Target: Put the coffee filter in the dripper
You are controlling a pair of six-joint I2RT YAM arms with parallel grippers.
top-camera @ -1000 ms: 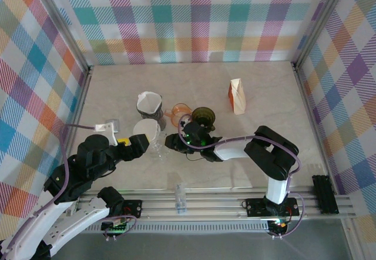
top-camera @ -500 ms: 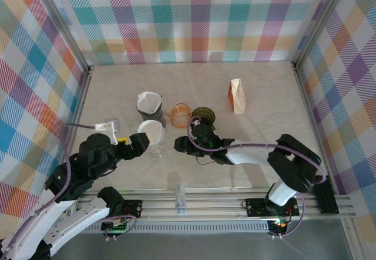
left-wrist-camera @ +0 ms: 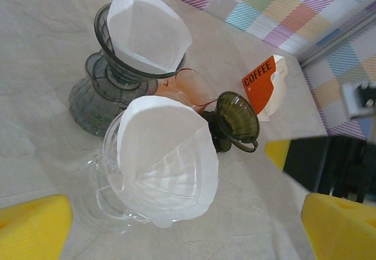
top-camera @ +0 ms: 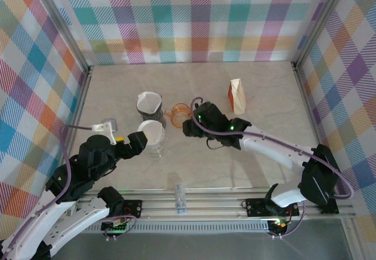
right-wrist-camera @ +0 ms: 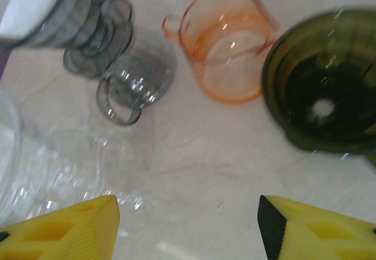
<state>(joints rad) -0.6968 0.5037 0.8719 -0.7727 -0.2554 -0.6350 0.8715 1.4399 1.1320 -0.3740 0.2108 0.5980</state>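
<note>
The orange cup's far rim is clear of the green dripper, so the robot's right gripper keeps moving there until its open fingers are around that rim (top-camera: 184, 105).
A white paper coffee filter (left-wrist-camera: 167, 154) sits opened in a clear glass dripper (left-wrist-camera: 108, 172), and its near edge hangs over the rim. From above, the filter (top-camera: 150, 132) lies just right of my left gripper (top-camera: 136, 145). That left gripper (left-wrist-camera: 185, 230) is open, its yellow fingertips either side of the dripper's near side and holding nothing. Behind stands a grey dripper (left-wrist-camera: 106, 84) with its own filter (left-wrist-camera: 147, 34). My right gripper (right-wrist-camera: 188, 225) is open above bare table, near an orange cup (right-wrist-camera: 229, 49) and a green dripper (right-wrist-camera: 326, 95).
A white and orange coffee bag (top-camera: 237, 95) stands at the back right. The orange cup (top-camera: 180, 114) sits between the grey dripper (top-camera: 150, 104) and my right gripper (top-camera: 189, 126). Patterned walls enclose the table on three sides.
My right gripper has pulled back from the clear dripper and swung toward the orange cup and the green dripper as the arm stretched out. The left arm and the filter have hardly moved.
</note>
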